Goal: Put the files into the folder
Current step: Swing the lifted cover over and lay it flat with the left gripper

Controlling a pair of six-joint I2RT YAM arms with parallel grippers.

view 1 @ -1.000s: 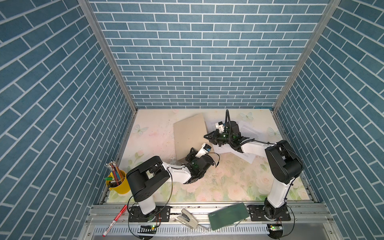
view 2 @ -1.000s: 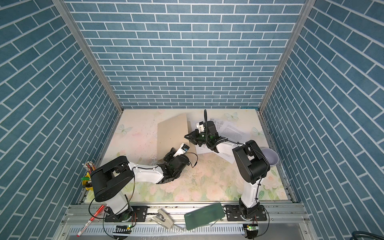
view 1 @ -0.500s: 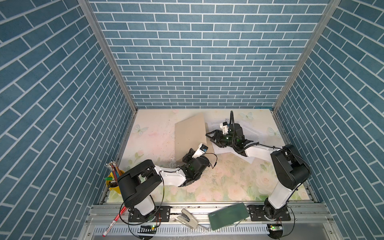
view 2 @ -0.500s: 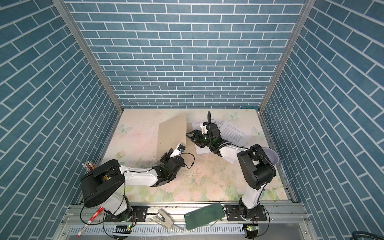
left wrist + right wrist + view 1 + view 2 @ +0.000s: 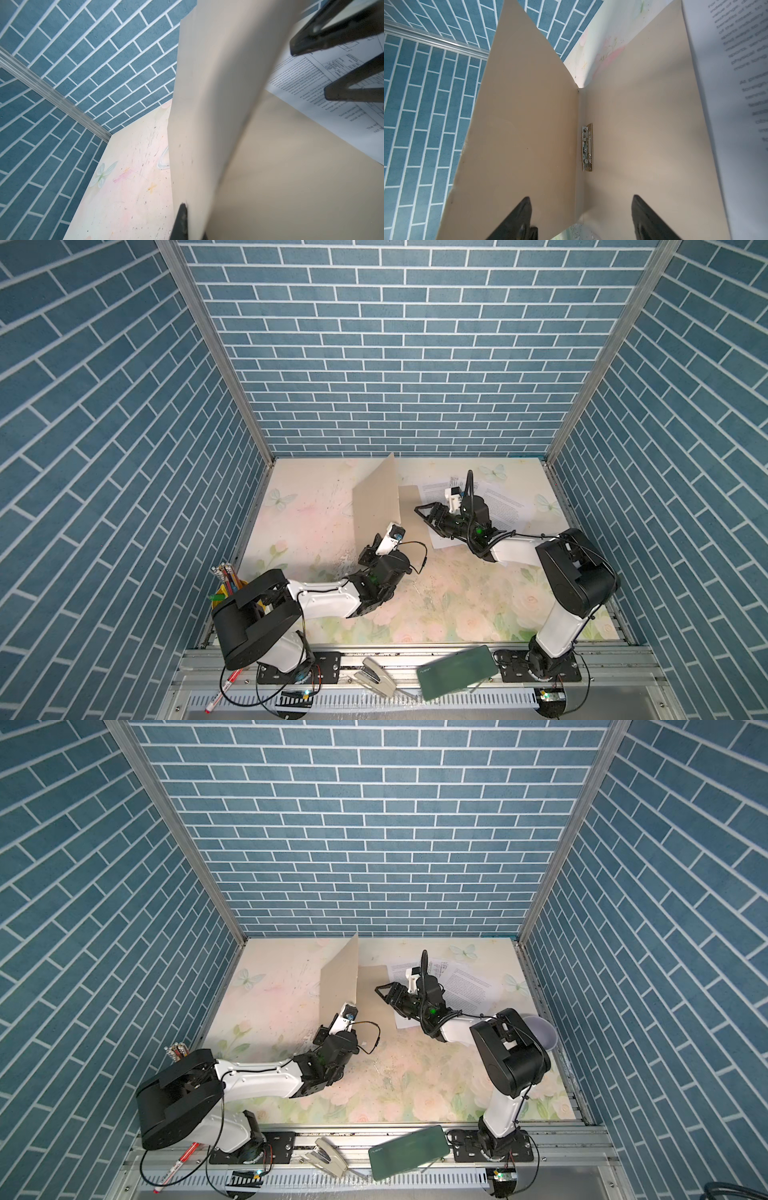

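Note:
The folder's cover (image 5: 376,500) stands almost upright and keeps my left gripper busy, so my left gripper should lay the cover flat on the floral tabletop (image 5: 316,516) before handling the files.
The tan folder (image 5: 376,493) (image 5: 340,977) stands open, its cover raised nearly upright and its other flap (image 5: 411,506) flat on the table. My left gripper (image 5: 376,538) (image 5: 193,224) is shut on the cover's near edge, one finger on each side. The right wrist view looks into the open folder (image 5: 519,124), with the silver clip (image 5: 587,147) at its spine. My right gripper (image 5: 424,514) (image 5: 581,207) is open and empty over the flat flap. The files (image 5: 503,506) (image 5: 469,986) (image 5: 737,83) lie fanned to the right, partly under the right arm.
A yellow cup of pencils (image 5: 228,585) stands at the front left. A dark green case (image 5: 457,666), a stapler (image 5: 376,672) and a red pen (image 5: 222,684) rest on the front rail. A lilac cup (image 5: 540,1038) sits by the right wall. Brick walls enclose three sides.
The folder's cover has swung up from partly raised to nearly upright, with my left gripper shutting on its near edge. My right gripper opened and drew back to the right.

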